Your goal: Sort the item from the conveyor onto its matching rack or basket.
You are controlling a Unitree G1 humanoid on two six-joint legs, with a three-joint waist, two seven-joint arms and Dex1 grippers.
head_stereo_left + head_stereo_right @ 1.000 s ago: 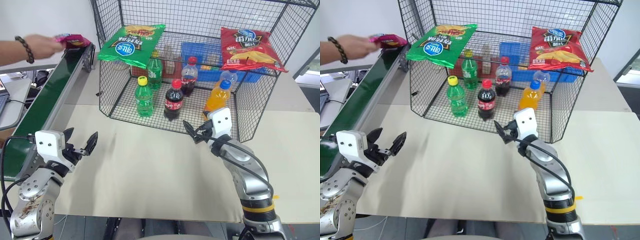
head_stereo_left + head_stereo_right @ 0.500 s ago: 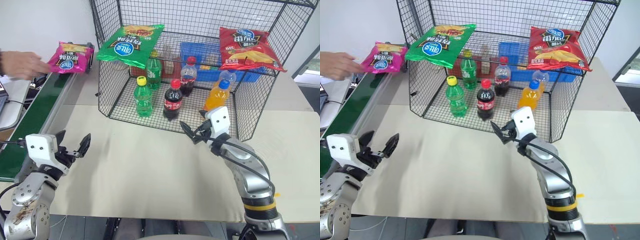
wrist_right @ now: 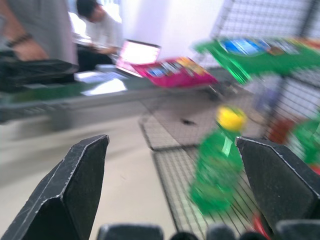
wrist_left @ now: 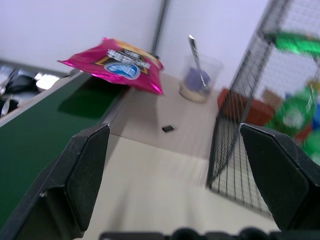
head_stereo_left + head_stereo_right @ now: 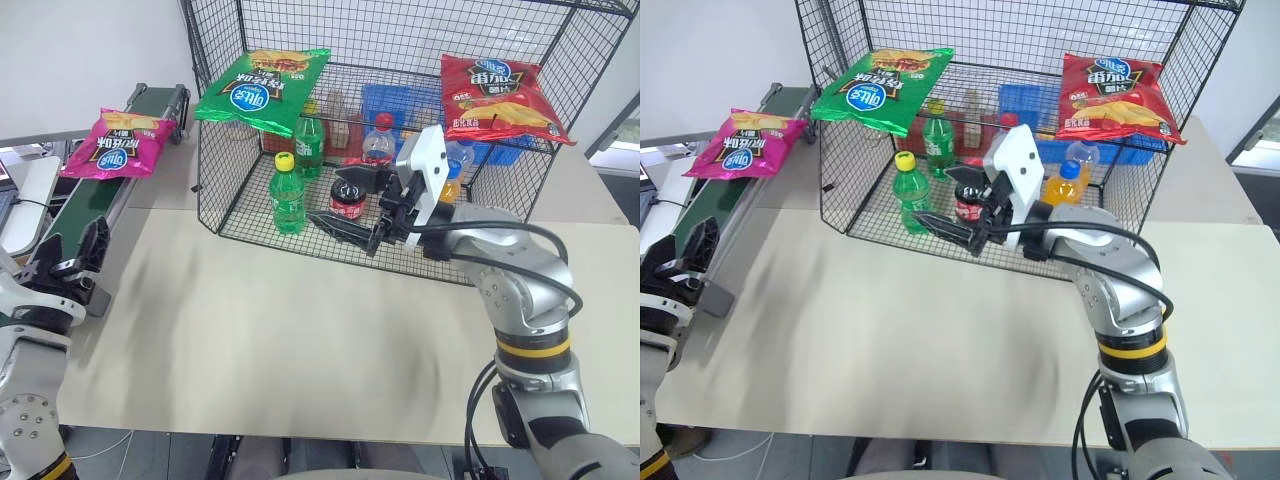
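Note:
I expect the magenta-pink chip bag [image 5: 117, 144] to stay puffed and spread out when I carry it by its crimped edge, because its end [image 5: 166, 130] sticks out firmly past the conveyor.
The item, a magenta-pink chip bag [image 5: 112, 145] with a blue oval logo, lies on the dark-green conveyor [image 5: 80, 210] at the far left, and also appears in the left wrist view [image 4: 117, 62]. The black wire rack [image 5: 228, 170] stands at the back of the table. My left gripper [image 5: 72, 255] is open and empty beside the conveyor's near stretch, well short of the bag. My right gripper [image 5: 330, 200] is open and empty, raised at the rack's open front and pointing left toward the conveyor.
A green chip bag [image 5: 262, 88] and a red chip bag [image 5: 500, 95] lie on the rack's upper shelf. Several bottles [image 5: 287, 195] and a blue crate [image 5: 400, 110] sit inside it. A person [image 3: 30, 25] stands beyond the conveyor. The beige tabletop [image 5: 280, 330] spreads in front.
The person's hand has let go of the pink bag and withdrawn; the bag now rides the belt closer to me. My right gripper rose and swung left. My left gripper shifted outward and up.

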